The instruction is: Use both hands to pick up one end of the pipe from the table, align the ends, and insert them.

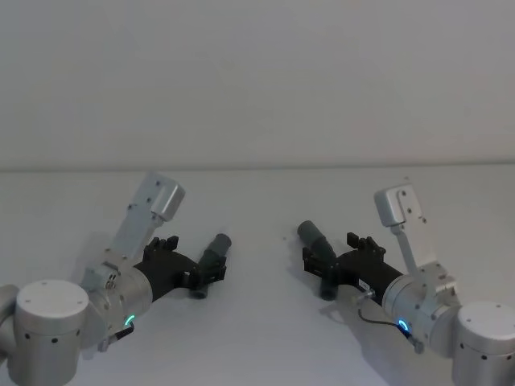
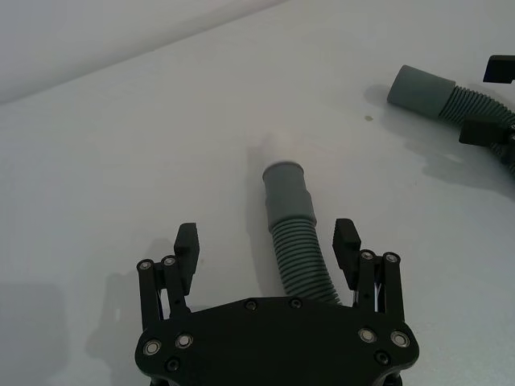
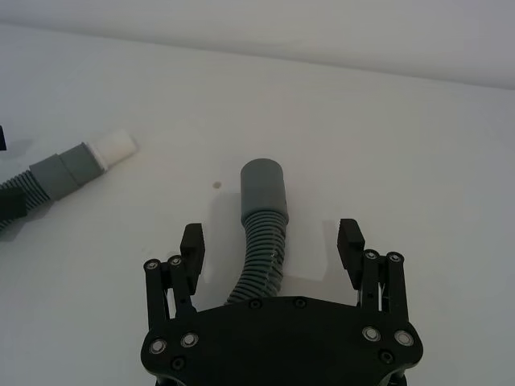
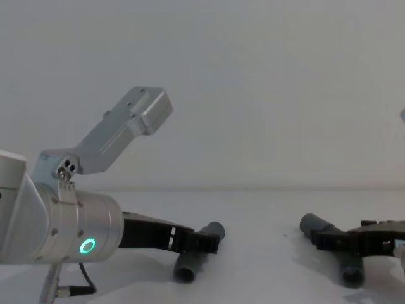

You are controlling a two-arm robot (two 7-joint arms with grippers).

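The ribbed section (image 3: 264, 251) bends behind the grey socket (image 3: 263, 189). The grey socket will tip out of line when I push it against the white tip.
Two curved dark-grey pipe pieces lie on the white table (image 1: 257, 346). The left piece (image 1: 216, 251) shows a grey cuff with a white tip (image 2: 273, 151) pointing away from my left gripper (image 2: 266, 233). That gripper is open, with its fingers on either side of the ribbed part (image 2: 299, 257) and clear of it. The right piece (image 1: 315, 238) ends in an open grey socket (image 3: 263, 186). My right gripper (image 3: 272, 237) is open too, its fingers standing apart on both sides of that piece's ribbed section (image 3: 261, 253). In the chest view both grippers (image 4: 199, 242) (image 4: 347, 242) sit low at the table.
Bare white table stretches between the two pieces and beyond them to a plain pale wall (image 1: 257, 80). A small dark speck (image 3: 216, 184) marks the table near the socket. Both forearms rise behind the grippers, with a green ring light (image 4: 87, 246) lit on the left and a blue one on the right.
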